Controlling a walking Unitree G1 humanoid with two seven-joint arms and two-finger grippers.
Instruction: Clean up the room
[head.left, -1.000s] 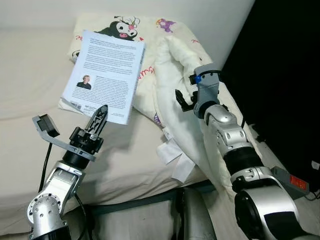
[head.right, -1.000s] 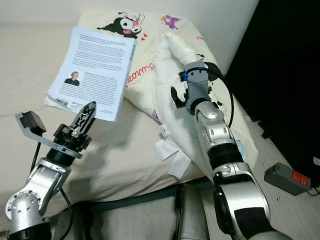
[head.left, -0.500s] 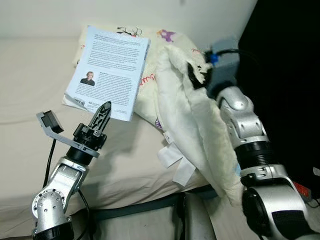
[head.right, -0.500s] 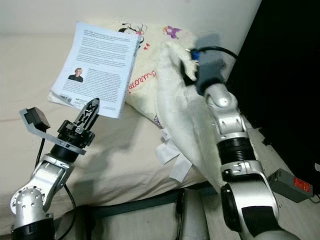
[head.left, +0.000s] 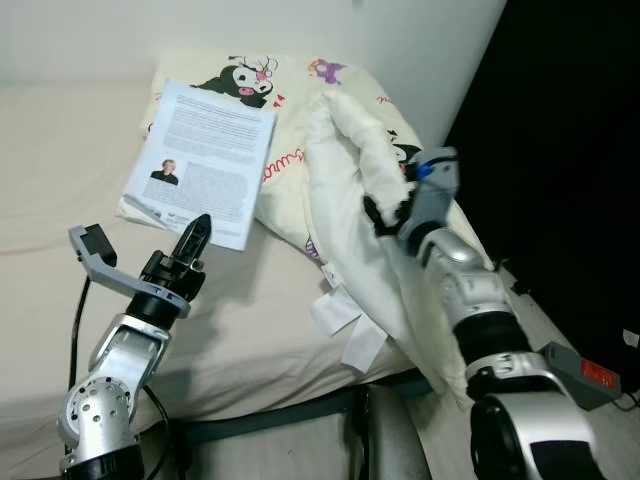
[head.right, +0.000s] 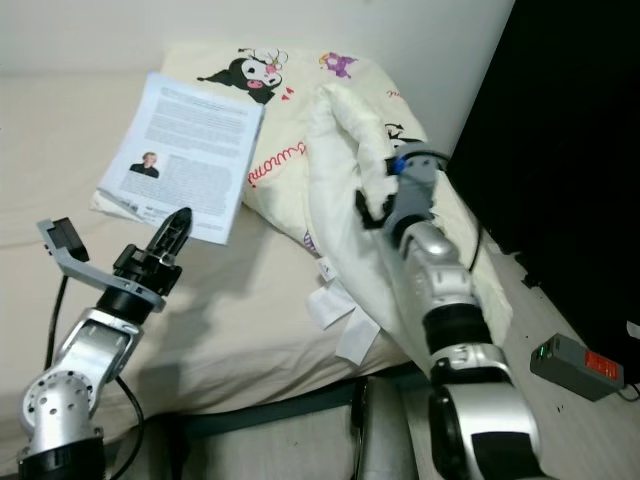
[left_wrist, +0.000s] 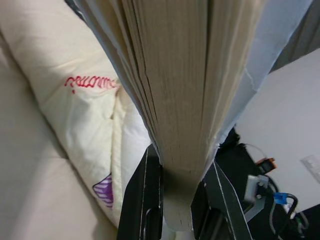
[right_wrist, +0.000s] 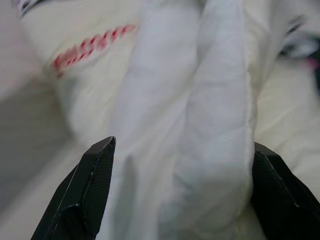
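Observation:
My gripper will pull the quilt (head.left: 350, 225), and the quilt will spread out flat and show a hidden cartoon, because purple print (head.left: 312, 246) peeks out from under the white fold.
My left gripper (head.left: 199, 226) is shut on the lower edge of a paperback book (head.left: 205, 155) and holds it tilted over the bed, back cover up, leaning towards a cartoon-print pillow (head.left: 290, 95). The left wrist view shows the book's page edge (left_wrist: 175, 90) clamped between both fingers. My right gripper (head.left: 381, 211) is open against a bunched white quilt (head.left: 350, 175) that drapes off the bed's right side. In the right wrist view a thick fold of the quilt (right_wrist: 210, 120) lies between the spread fingers (right_wrist: 90, 185).
The bed's cream sheet (head.left: 60, 170) spreads to the left. White care labels (head.left: 345, 325) hang from the quilt at the mattress edge. A grey box with a red label (head.left: 583, 368) lies on the floor at the right, beside a dark wall (head.left: 570, 150).
My right arm has dropped from its raised position down onto the quilt, and the lifted quilt fold has sunk back. The book has tipped lower towards the pillow.

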